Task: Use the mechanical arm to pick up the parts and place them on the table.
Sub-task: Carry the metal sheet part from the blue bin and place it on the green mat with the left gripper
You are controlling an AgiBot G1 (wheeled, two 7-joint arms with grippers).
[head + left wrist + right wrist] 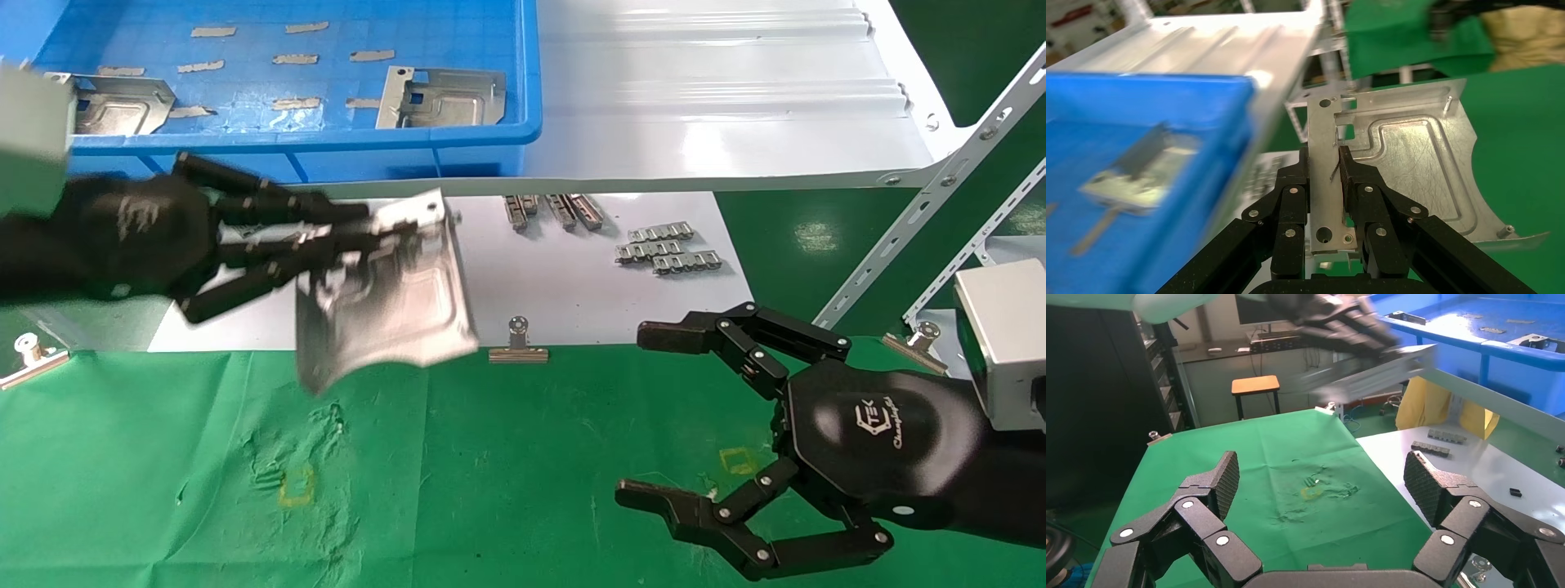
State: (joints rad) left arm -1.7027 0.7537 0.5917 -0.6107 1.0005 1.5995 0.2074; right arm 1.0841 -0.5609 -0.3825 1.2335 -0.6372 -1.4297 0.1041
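Observation:
The silvery part, its edge (1325, 199) clamped by my left gripper's fingers, should keep going down until its plate rests flat, since the yellow square ahead lies free.
My left gripper (384, 229) is shut on the tabbed edge of a silvery stamped part (392, 302) and holds it in the air over the white sheet's front edge, just in front of the blue bin. In the left wrist view the fingers (1355, 184) clamp the part's flange (1324, 184) and its embossed plate (1413, 165) hangs beyond them. Two more parts (445, 96) (114, 104) lie in the blue bin (327, 139). My right gripper (645, 412) is open and empty over the green table cloth (490, 474) at the right.
A white sheet (572, 286) holds small grey segmented strips (666, 249) and dark strips (556, 210). Binder clips (518, 347) (33, 359) pin the cloth edge. A glossy white shelf (719, 90) and slotted metal struts (923, 204) stand at the back right. Yellow squares (296, 483) (738, 461) mark the cloth.

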